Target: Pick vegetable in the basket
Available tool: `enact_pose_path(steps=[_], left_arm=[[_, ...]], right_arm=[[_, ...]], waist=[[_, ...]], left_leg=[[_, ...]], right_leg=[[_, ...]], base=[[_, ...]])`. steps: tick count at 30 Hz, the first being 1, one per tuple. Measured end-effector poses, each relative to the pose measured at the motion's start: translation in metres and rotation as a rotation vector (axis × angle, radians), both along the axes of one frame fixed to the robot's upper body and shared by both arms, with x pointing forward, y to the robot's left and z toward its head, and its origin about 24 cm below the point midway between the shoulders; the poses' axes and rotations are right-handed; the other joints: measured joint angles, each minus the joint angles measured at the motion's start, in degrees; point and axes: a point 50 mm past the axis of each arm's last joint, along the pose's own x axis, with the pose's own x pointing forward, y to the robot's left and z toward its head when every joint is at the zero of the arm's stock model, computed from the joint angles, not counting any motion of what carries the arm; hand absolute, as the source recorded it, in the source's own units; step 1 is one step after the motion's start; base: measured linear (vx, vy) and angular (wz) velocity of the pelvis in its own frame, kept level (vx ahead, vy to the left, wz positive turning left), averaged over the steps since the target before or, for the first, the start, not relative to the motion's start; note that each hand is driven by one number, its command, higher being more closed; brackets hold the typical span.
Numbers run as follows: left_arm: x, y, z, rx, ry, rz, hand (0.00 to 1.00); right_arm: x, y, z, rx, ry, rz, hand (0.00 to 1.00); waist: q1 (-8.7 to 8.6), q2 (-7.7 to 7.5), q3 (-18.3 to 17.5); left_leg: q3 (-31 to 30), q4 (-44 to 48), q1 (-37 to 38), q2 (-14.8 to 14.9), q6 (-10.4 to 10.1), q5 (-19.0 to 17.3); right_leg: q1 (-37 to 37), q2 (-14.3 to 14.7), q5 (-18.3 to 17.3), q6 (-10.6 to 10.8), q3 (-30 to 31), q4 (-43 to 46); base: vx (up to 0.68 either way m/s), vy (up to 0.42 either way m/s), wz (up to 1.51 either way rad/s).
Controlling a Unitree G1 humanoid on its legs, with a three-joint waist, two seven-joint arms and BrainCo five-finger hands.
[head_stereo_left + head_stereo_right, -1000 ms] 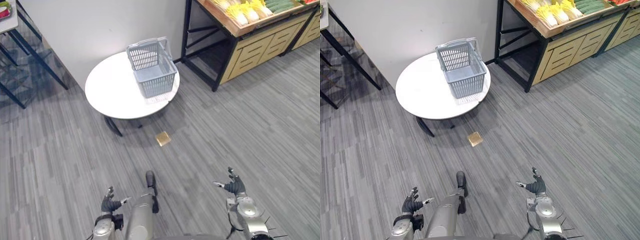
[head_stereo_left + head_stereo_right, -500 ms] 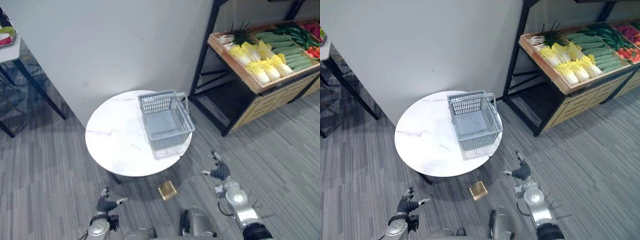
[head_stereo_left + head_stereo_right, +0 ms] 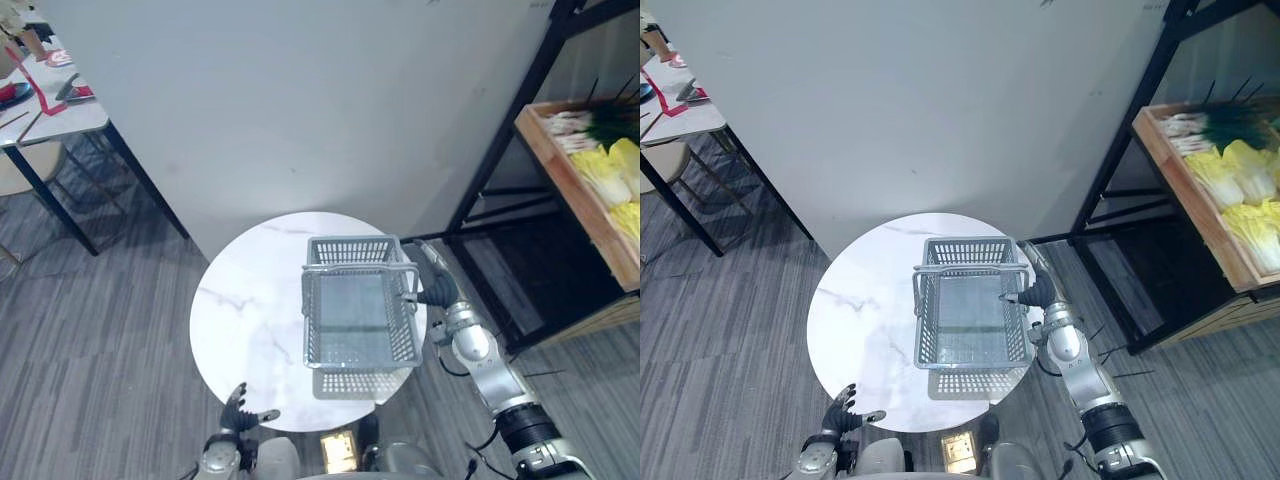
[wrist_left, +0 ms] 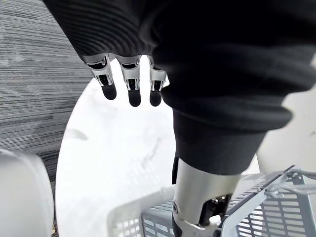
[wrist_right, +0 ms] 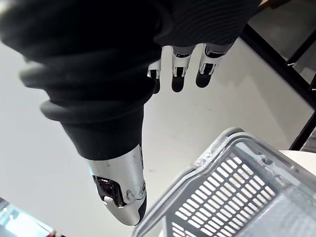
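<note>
I expect the basket to hang below the handle when I lift it, because the basket handle's arms (image 3: 306,287) already stand up above the basket's rim and are joined to its sides.
An empty grey plastic basket (image 3: 360,318) stands on the right half of a round white marble table (image 3: 250,320), its handle standing up above the rim. My right hand (image 3: 437,291) hovers beside the basket's right rim with its fingers (image 5: 177,65) straight and open, holding nothing. Past that hand shows the basket's slotted wall (image 5: 232,192). My left hand (image 3: 241,411) stays low at the table's near edge, open and empty, fingers (image 4: 129,85) above the tabletop (image 4: 113,158). Yellow-white cabbages (image 3: 612,178) and green onions (image 3: 605,122) lie on a shelf at the right.
A black-framed wooden produce shelf (image 3: 575,215) stands right of the table. A white wall rises behind the table. A second table (image 3: 50,95) with small items stands at the far left. A small brass-coloured plate (image 3: 336,450) lies on the grey floor under the table's near edge.
The camera has moved up to the table, so the basket now sits right below. My right hand has reached forward to the basket's right rim. The left hand stays low.
</note>
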Motion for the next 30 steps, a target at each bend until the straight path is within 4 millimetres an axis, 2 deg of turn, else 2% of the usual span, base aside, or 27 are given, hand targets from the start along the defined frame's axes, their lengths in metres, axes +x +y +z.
enact_pose_path(steps=[2,5,9,13,16,18,20,23,25,26,30], left_arm=[[0.002,0.0,0.001,0.007,-0.003,-0.008,0.0],[0.001,0.002,0.001,0.013,-0.001,-0.01,0.0],[0.0,0.008,0.002,0.032,-0.001,-0.01,0.0],[0.005,0.018,0.006,0.066,-0.023,-0.005,0.0],[0.018,0.026,0.013,0.097,-0.07,0.003,0.0],[0.03,0.028,0.021,0.109,-0.117,0.009,0.0],[0.034,0.028,0.024,0.106,-0.145,0.015,0.0],[0.04,0.028,0.028,0.105,-0.166,0.022,0.0],[0.039,0.031,0.028,0.109,-0.162,0.032,0.0],[0.039,0.031,0.028,0.104,-0.164,0.043,0.0],[0.04,0.031,0.028,0.105,-0.169,0.047,0.0]], right_arm=[[0.001,0.005,0.0,-0.043,0.0,0.024,0.0],[0.013,0.021,0.01,-0.1,-0.037,0.09,0.0],[0.031,0.026,0.009,-0.202,-0.013,0.108,0.0],[0.054,0.034,0.018,-0.325,-0.027,0.124,0.0],[0.077,0.034,0.04,-0.386,-0.063,0.099,0.0],[0.091,0.029,0.059,-0.416,-0.089,0.064,0.0],[0.101,0.03,0.078,-0.428,-0.125,0.045,0.0],[0.109,0.02,0.09,-0.452,-0.133,-0.002,0.0],[0.112,0.018,0.094,-0.458,-0.13,-0.016,0.0],[0.114,0.015,0.095,-0.462,-0.119,-0.028,1.0],[0.117,0.012,0.095,-0.464,-0.099,-0.056,1.0]], waist=[[-0.33,-0.89,-0.13],[-0.12,-0.99,-0.24],[0.01,-1.01,-0.23],[0.29,-1.17,-0.05],[1.36,-1.63,2.07],[1.79,-1.46,4.07],[2.13,-0.91,6.11],[3.02,0.26,8.01],[3.08,0.49,8.22],[3.12,0.64,8.31],[3.21,0.78,9.09]], left_leg=[[1.07,-3.83,1.78,-1.61,0.7,0.94],[3.95,-7.19,2.24,-3.43,1.91,1.88],[4.47,-7.71,2.15,-4.76,2.31,2.13],[4.6,-7.8,0.65,-5.63,2.66,2.36],[4.66,-6.84,-2.08,-5.96,3.22,2.69],[3.78,-5.92,-4.53,-6.32,3.52,2.73],[3.36,-4.87,-6.58,-6.51,3.76,2.76],[1.8,-4.28,-8.77,-6.77,4.19,3.25],[0.84,-4.25,-9.78,-6.76,4.15,3.61],[0.52,-4.26,-10.0,-6.73,4.1,3.77],[0.14,-4.65,-10.21,-6.77,3.63,4.14]], right_leg=[[-0.18,-1.19,0.16,1.2,1.53,-0.68],[-1.07,-2.59,1.85,3.15,4.17,-3.51],[-0.98,-3.59,3.29,3.82,5.08,-5.2],[-2.31,-4.36,4.27,4.1,5.31,-5.79],[-4.56,-4.74,5.53,3.92,5.6,-5.83],[-5.91,-5.18,6.25,3.87,5.13,-6.16],[-7.0,-5.41,6.84,4.02,4.96,-6.65],[-8.08,-5.51,6.97,4.05,3.47,-6.67],[-8.57,-5.53,6.96,4.04,2.59,-6.7],[-8.6,-5.56,6.91,3.97,2.2,-6.71],[-8.9,-5.67,6.76,3.82,1.91,-6.65]], base=[[0.08,0.097,-0.25],[0.03,0.142,-0.32],[0.02,0.102,-0.07],[-0.02,0.047,-0.01],[-0.08,0.015,0.0],[-0.12,0.006,0.18],[-0.15,0.011,0.16],[-0.08,-0.005,0.23],[-0.04,-0.012,0.24],[-0.01,0.002,0.19],[0.0,0.008,0.04]])
